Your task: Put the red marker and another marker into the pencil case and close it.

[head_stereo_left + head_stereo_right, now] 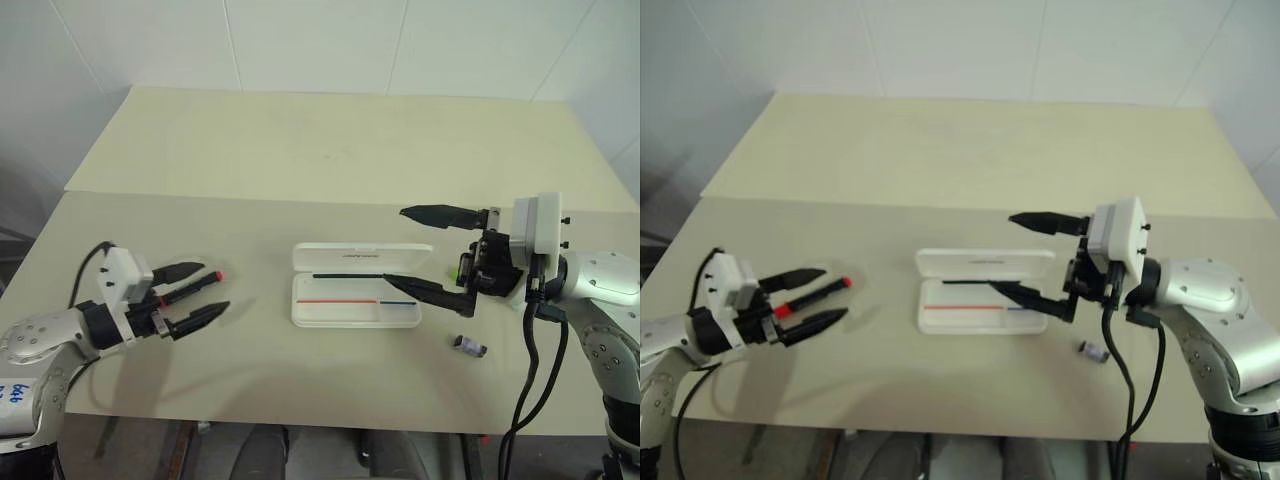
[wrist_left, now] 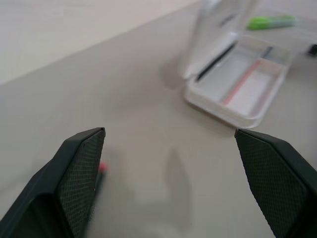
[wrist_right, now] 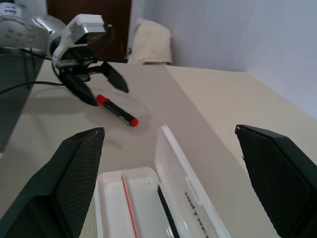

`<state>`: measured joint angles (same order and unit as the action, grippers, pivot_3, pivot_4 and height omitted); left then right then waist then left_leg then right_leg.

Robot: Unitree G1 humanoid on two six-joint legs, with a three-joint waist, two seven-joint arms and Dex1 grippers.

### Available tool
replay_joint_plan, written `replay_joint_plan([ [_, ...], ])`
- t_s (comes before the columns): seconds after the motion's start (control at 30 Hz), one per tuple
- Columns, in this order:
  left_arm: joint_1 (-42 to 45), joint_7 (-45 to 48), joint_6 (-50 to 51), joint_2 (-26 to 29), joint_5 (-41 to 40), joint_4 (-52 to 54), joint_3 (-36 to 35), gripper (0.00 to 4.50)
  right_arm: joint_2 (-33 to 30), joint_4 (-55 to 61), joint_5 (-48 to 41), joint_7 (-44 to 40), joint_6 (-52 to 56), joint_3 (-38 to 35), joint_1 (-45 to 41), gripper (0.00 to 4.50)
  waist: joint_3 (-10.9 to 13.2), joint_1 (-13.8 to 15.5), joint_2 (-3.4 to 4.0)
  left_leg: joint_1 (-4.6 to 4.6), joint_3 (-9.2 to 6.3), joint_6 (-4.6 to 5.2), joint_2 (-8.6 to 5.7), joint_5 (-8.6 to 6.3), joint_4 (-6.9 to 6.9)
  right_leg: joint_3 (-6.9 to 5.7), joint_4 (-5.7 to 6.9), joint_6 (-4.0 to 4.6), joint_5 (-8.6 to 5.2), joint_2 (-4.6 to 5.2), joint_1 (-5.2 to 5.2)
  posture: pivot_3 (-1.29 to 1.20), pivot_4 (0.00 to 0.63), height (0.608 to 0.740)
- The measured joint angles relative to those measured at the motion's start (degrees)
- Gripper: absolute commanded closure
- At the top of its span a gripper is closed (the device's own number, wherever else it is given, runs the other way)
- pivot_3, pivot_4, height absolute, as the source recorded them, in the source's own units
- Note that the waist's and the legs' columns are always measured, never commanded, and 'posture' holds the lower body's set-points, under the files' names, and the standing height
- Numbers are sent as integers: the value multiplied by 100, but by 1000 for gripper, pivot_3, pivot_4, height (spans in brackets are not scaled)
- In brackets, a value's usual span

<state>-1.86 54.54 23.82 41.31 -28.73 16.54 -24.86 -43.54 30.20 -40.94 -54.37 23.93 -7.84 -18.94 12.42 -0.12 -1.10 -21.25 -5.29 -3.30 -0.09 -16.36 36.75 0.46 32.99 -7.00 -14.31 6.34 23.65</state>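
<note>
The lime-green highlighter (image 1: 453,273) will lie lengthwise beside the long divider when I lower it into the pencil case, because the red line (image 1: 337,301) marks that divider.
The red marker (image 1: 192,287), black with a red tip, lies on the table at the left, between the spread fingers of my left gripper (image 1: 212,289), which is open and not clamping it. The pencil case (image 1: 355,312) lies open in the middle with its lid (image 1: 365,258) tilted back; red, blue and black lines show inside. My right gripper (image 1: 395,247) is open and hovers over the case's right end with nothing between its fingers. Another marker, a lime-green highlighter (image 2: 270,21), lies beyond the case on the right, mostly hidden behind my right hand in the head views.
A small block-shaped eraser in a purplish sleeve, with a black end (image 1: 469,346), lies near the table's front edge, right of the case. The cream table (image 1: 300,150) stretches far back. My right arm's cable (image 1: 530,380) hangs over the front edge.
</note>
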Motion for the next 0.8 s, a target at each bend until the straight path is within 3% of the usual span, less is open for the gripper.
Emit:
replay_joint_plan([
  [0.37, -39, 555, -1122, 308, 224, -1692, -138, 7, -1, -183, 10, -65, 17, 77, -194, 0, 0, 2, 0, -1, 6, -3, 1, -2, -8, 0, -6, 0, 0, 2, 3, 0, 150, 740],
  [0.8, 968, 1006, -1572, 458, 644, -3205, 698, 7, -7, -156, 10, 22, 146, 65, -257, 0, -1, 1, -1, 4, 10, -3, 1, -1, -28, 0, 4, -21, 12, 1, 12, 0, 150, 740],
])
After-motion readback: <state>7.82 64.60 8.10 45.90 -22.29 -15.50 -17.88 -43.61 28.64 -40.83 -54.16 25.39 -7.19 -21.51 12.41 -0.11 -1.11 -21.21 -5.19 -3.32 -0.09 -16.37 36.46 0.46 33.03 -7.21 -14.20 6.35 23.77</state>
